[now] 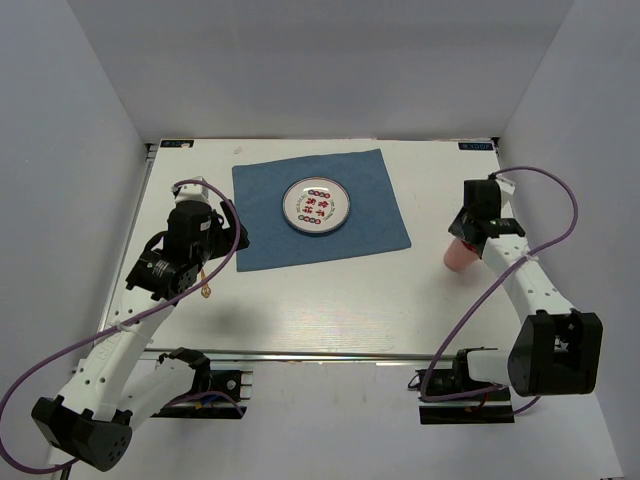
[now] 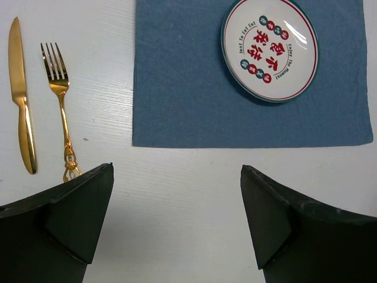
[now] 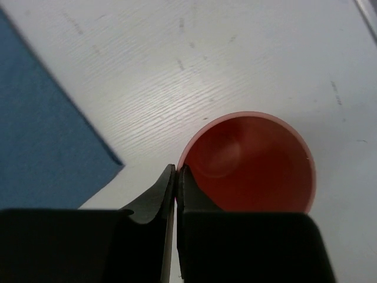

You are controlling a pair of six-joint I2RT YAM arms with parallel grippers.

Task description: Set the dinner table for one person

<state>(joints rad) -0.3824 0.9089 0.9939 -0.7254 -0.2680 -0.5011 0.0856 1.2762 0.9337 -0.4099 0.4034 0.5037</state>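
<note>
The pink cup (image 1: 460,257) is held upright by its rim and the placemat's far corner (image 1: 368,166) is clear. My right gripper goes on there until the cup's base is resting before it lets go.
The white dinner table (image 1: 330,300) carries a blue placemat (image 1: 350,225) with a round patterned plate (image 1: 316,206) on it. In the left wrist view the plate (image 2: 270,48) sits on the placemat (image 2: 194,88), and a gold knife (image 2: 22,106) and gold fork (image 2: 60,100) lie side by side left of the mat. My left gripper (image 2: 177,177) is open and empty over bare table near the mat's front left corner (image 1: 232,238). My right gripper (image 3: 177,171) is shut on the rim of a pink cup (image 3: 253,165), right of the mat (image 1: 458,257).
A silver rail (image 1: 300,355) runs along the table's near edge. White walls enclose the left, back and right sides. The fork's handle end (image 1: 206,291) shows beside the left arm; the knife is hidden under that arm in the top view.
</note>
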